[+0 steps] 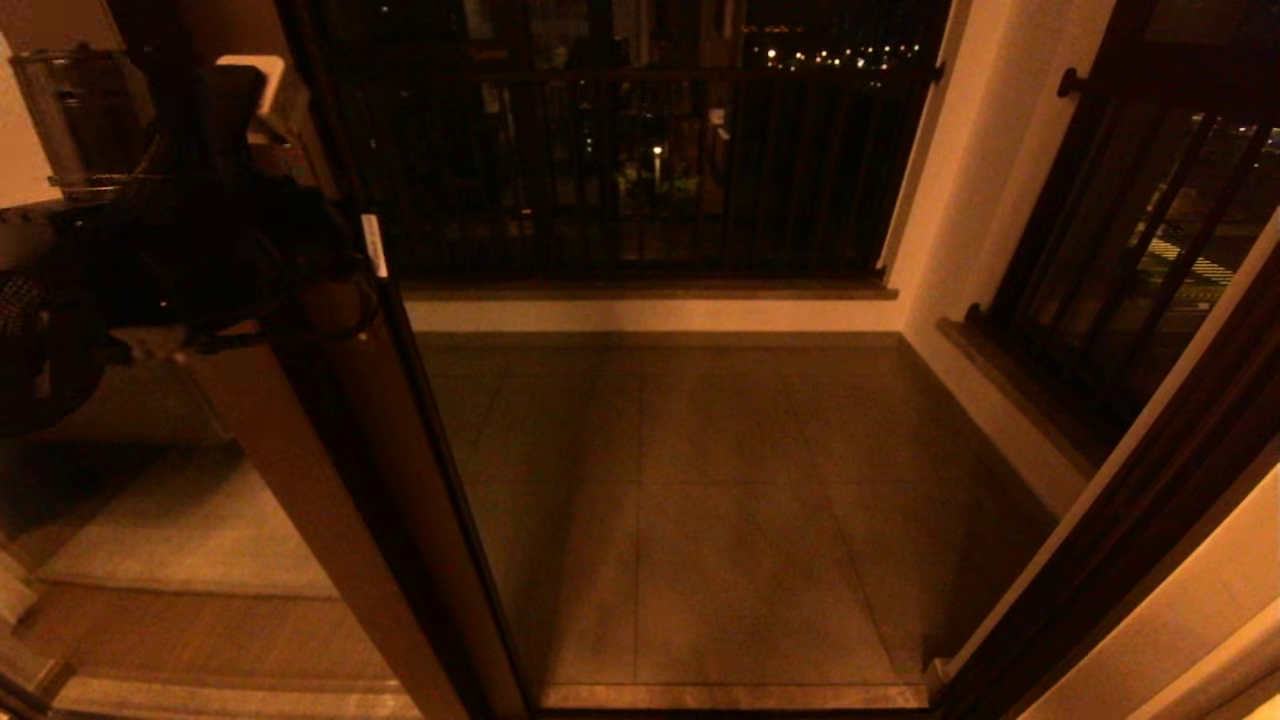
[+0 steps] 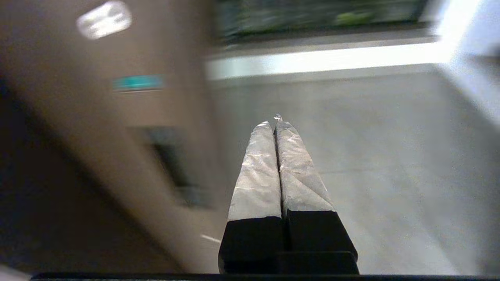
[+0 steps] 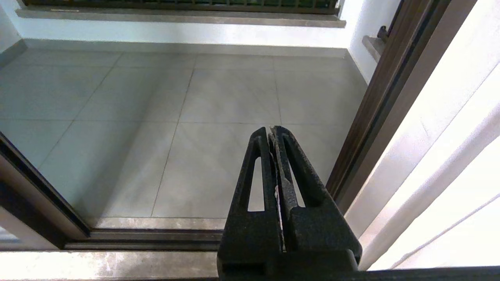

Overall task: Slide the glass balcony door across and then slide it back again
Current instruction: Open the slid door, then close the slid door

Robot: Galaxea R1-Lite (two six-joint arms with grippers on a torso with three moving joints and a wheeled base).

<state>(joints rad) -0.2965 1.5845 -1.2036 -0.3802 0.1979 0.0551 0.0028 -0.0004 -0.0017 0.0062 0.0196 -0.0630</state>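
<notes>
The closed fingers of my left gripper are past the stile's edge (image 2: pixel 214 122), so I should move back, open them and put a finger into the dark handle (image 2: pixel 172 164) before I slide the door.
The glass balcony door (image 1: pixel 340 480) stands at the left of the doorway, its dark brown stile slanting up through the head view. My left arm (image 1: pixel 190 270) is a dark mass pressed up against that stile at mid height. In the left wrist view the left gripper (image 2: pixel 275 123) is shut with nothing between its taped fingers. It sits just beside the blurred brown stile (image 2: pixel 129 156), near the small dark handle (image 2: pixel 174 168). The right gripper (image 3: pixel 271 130) is shut and empty, hanging low over the balcony floor near the doorway's right side.
Grey balcony tiles (image 1: pixel 720 520) show through the open doorway, with the black barred railing (image 1: pixel 640 170) behind. The floor track (image 3: pixel 148 236) runs across the threshold. A dark brown jamb (image 3: pixel 375 128) and a white wall (image 3: pixel 449 156) close the right side.
</notes>
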